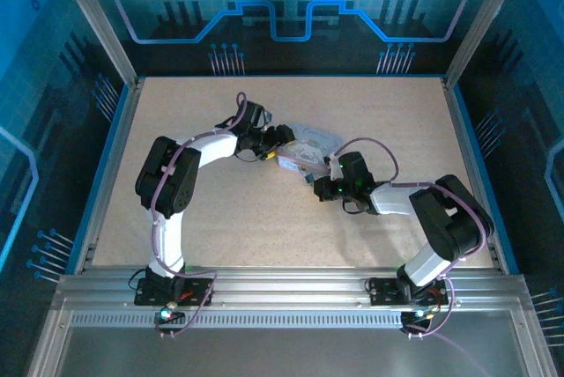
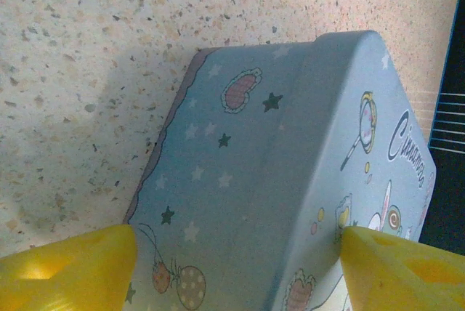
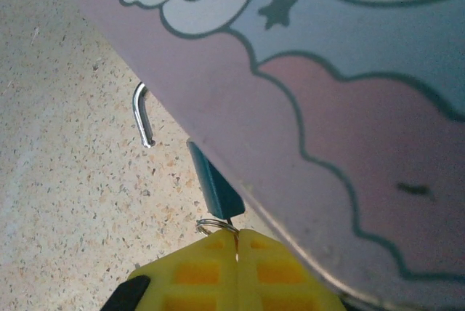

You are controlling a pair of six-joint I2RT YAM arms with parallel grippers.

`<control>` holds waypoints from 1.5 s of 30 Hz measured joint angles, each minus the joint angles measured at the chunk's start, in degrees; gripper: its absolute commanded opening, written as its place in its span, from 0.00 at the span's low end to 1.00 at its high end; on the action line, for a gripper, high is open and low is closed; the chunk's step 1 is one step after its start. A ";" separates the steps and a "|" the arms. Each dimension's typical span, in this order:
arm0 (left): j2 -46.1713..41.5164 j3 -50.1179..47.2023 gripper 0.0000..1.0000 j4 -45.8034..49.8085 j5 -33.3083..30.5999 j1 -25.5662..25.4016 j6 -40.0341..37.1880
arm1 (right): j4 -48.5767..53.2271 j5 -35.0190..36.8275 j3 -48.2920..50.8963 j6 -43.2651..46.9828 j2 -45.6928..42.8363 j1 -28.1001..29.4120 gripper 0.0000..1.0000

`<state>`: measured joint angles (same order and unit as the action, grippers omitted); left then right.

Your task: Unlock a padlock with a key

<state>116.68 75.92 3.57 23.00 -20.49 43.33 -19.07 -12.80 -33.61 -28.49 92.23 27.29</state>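
Observation:
Next, my right gripper lets go of the key and helps turn the box (image 1: 335, 141) by its end first, because the padlock is half hidden behind the tin box's slanted edge (image 3: 190, 136) in my right wrist view.
The padlock (image 3: 216, 186), a small dark teal block, hangs above the table right against the front of the tin box (image 3: 327, 107). Its silver shackle (image 3: 143, 116) sticks out to the upper left with its hooked end free. My right gripper (image 3: 236, 242) is shut on the key (image 3: 233, 222), a thin sliver that runs from the pads into the padlock's near end. A small wire ring (image 3: 215, 224) hangs beside it. My left gripper (image 2: 240, 253) straddles the tin box (image 2: 276, 180), with one yellow finger (image 2: 73, 271) on each side, closing on it.
The tin box (image 1: 313, 142) sits mid-table. Speckled tabletop (image 1: 264, 218) spreads all round. Blue walls and metal posts fence the table (image 1: 132, 86).

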 measured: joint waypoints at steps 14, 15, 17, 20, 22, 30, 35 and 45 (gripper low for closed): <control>-0.81 -2.36 0.71 -2.95 -0.04 0.04 0.00 | 2.21 -1.73 0.02 0.98 -1.84 -2.62 0.27; -0.92 -2.60 0.71 -3.17 -0.07 0.04 0.00 | 2.75 -1.88 0.02 1.27 -2.60 -2.93 0.29; -1.22 -3.15 0.71 -3.54 -0.17 0.04 0.00 | 3.65 -2.89 0.02 1.97 -4.50 -3.91 0.32; -1.86 -4.09 0.71 -3.93 -0.26 0.04 0.00 | 5.07 -4.63 0.17 3.15 -7.89 -6.10 0.40; -2.32 -4.66 0.70 -3.96 -0.33 0.04 0.00 | 6.45 -5.64 0.22 3.89 -10.45 -7.74 0.45; -3.82 -6.78 0.70 -4.52 -0.63 0.04 0.04 | 9.64 -8.96 0.13 5.79 -15.06 -13.79 0.77; -4.35 -7.82 0.70 -5.46 -0.66 0.04 0.15 | 11.37 -10.67 -1.44 5.95 -12.70 -16.11 0.89; -7.39 -11.54 0.70 -5.55 -1.25 -0.13 0.24 | 11.26 -14.86 -9.51 6.05 -2.93 -16.04 0.94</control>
<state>109.30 64.38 -1.98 21.76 -20.62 43.57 -7.81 -27.66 -43.11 -22.44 89.30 11.25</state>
